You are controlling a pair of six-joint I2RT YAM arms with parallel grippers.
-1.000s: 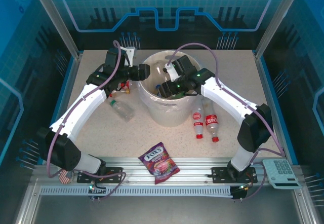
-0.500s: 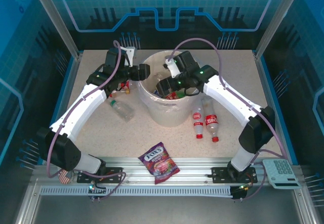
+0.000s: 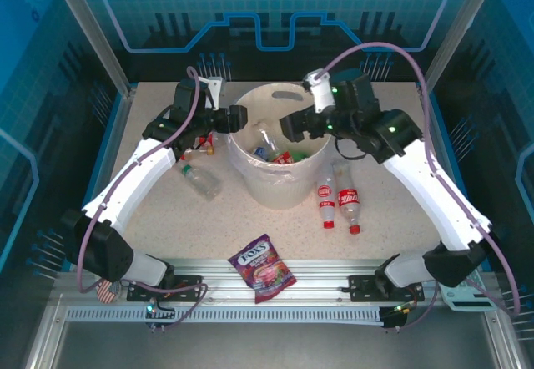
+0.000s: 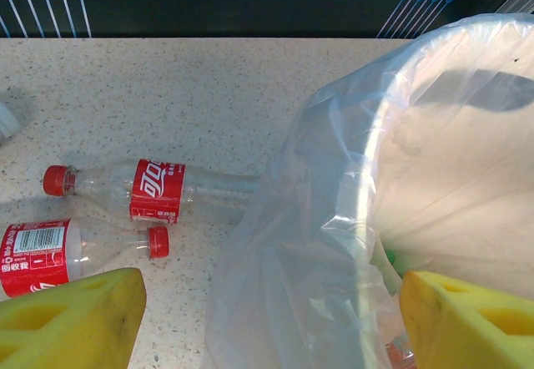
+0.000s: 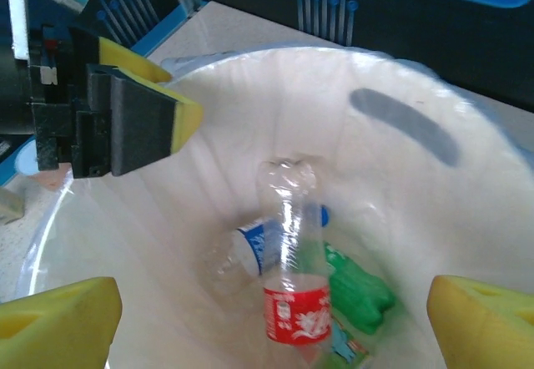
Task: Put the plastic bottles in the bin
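The outer red-labelled bottle has open tabletop beside it, so my empty right gripper should go on from the bin to that bottle's clear body before it closes there.
The cream-white bin with its clear liner stands mid-table. Inside it lie a red-labelled bottle, a blue-labelled bottle and a green bottle. My right gripper hangs open above the bin's right side with nothing between its fingers. My left gripper is open astride the bin's left rim. Two red-labelled bottles lie left of the bin. Two more lie to its right, and a clear one at the front left.
A purple-red FOX'S candy bag lies near the table's front edge. A calculator sits at the front right behind the right arm's base. Blue walls and metal posts surround the table.
My right gripper opened and rose up and back out of the bin; a red-labelled bottle now lies loose inside. The left arm has not moved.
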